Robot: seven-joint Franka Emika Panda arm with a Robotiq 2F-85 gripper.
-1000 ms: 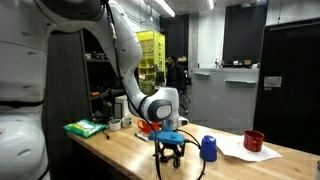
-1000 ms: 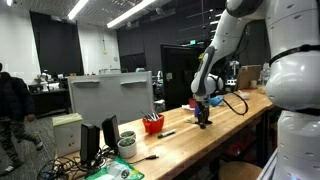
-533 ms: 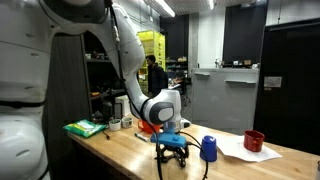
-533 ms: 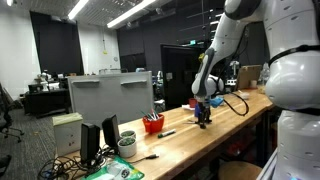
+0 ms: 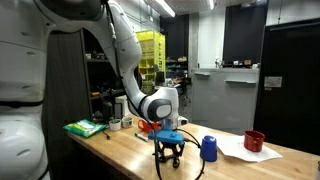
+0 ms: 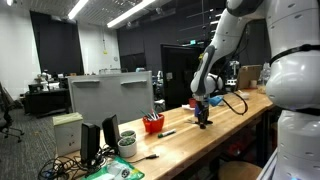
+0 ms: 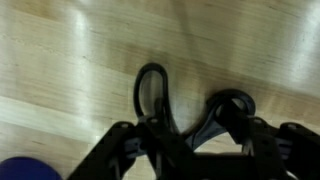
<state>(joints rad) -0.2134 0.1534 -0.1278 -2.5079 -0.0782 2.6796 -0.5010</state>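
Observation:
The black thing's two loops [image 7: 153, 92] lie wide apart under my gripper, so I should keep closing my fingers to press them together before I lift.
My gripper [image 5: 168, 157] points straight down and stands low over the wooden table [image 5: 120, 158], also seen in an exterior view [image 6: 203, 121]. In the wrist view the gripper [image 7: 195, 140] fills the lower edge as dark blurred shapes. A black thing with two rounded loops [image 7: 152, 93] lies on the wood right under it, one loop to each side. Whether the fingers touch or hold it is not clear, and the width of the jaws is hidden in the dark blur. A blue cup [image 5: 208, 148] stands close beside the gripper, and a blue patch [image 7: 25, 170] shows at the corner of the wrist view.
A red mug [image 5: 253, 140] sits by a white sheet [image 5: 238, 153]. A green packet [image 5: 85, 128] lies at one end of the table. A red bowl of utensils [image 6: 152, 123] and a white marker with a green cap [image 6: 165, 133] lie near two small potted plants.
The arm stays where it was over the looped thing. A person seen in the background earlier is gone from both exterior views.

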